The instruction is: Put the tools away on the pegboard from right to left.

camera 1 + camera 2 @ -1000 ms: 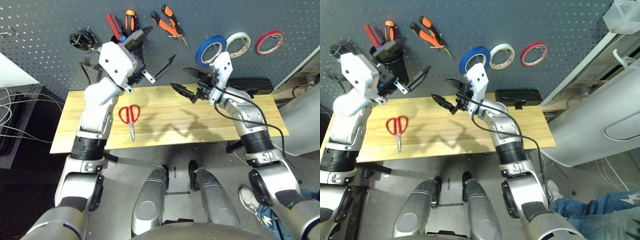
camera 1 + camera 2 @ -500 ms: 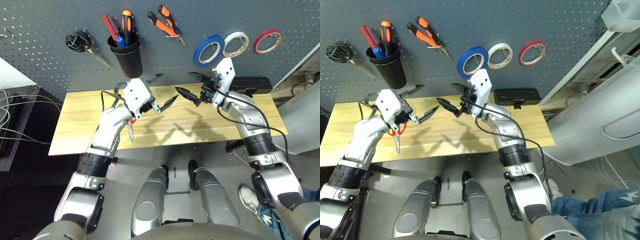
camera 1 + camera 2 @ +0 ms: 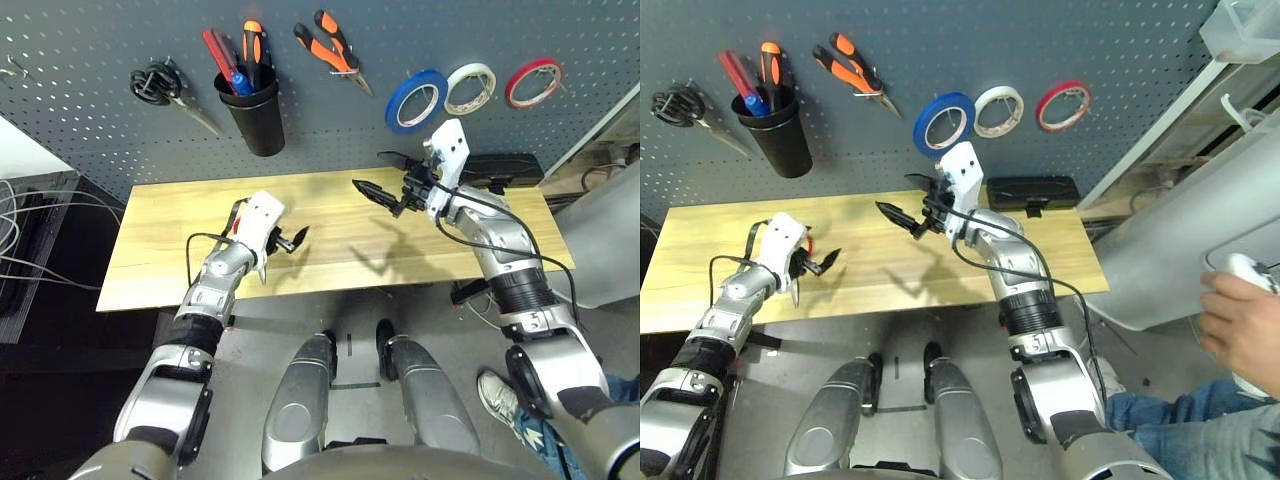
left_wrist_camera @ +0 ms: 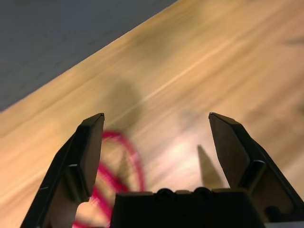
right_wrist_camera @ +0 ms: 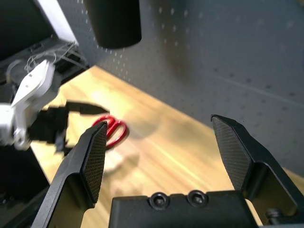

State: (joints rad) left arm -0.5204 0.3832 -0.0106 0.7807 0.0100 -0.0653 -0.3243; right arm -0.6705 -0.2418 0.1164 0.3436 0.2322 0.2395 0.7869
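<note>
The scissors' red handles (image 5: 114, 129) lie free near the robot's open fingers, so the left gripper should go on toward a handle loop (image 4: 97, 194) until the fingers are on both sides of that loop's rim.
The red-handled scissors (image 5: 111, 130) lie on the wooden table (image 3: 340, 250), mostly covered by my left gripper (image 3: 290, 240). That gripper hangs low over their handles (image 4: 121, 166), open and empty. My right gripper (image 3: 378, 172) hovers open and empty above the table's back middle, below the blue tape ring (image 3: 418, 100). On the pegboard (image 3: 90, 120) hang the blue tape ring and the orange-and-black pliers (image 3: 330, 45). The orange-and-black-handled screwdriver (image 3: 240, 82) stands in the black cup (image 3: 255, 120).
Black-handled scissors (image 3: 160, 85) hang at the pegboard's left. White (image 3: 473, 88) and red (image 3: 533, 83) tape rings hang at its right. A black case (image 3: 500, 170) lies at the table's back right. A person's hand (image 3: 1240, 320) shows at the far right.
My left arm has come down from the black cup to just above the red scissors on the table. The right gripper has barely moved.
</note>
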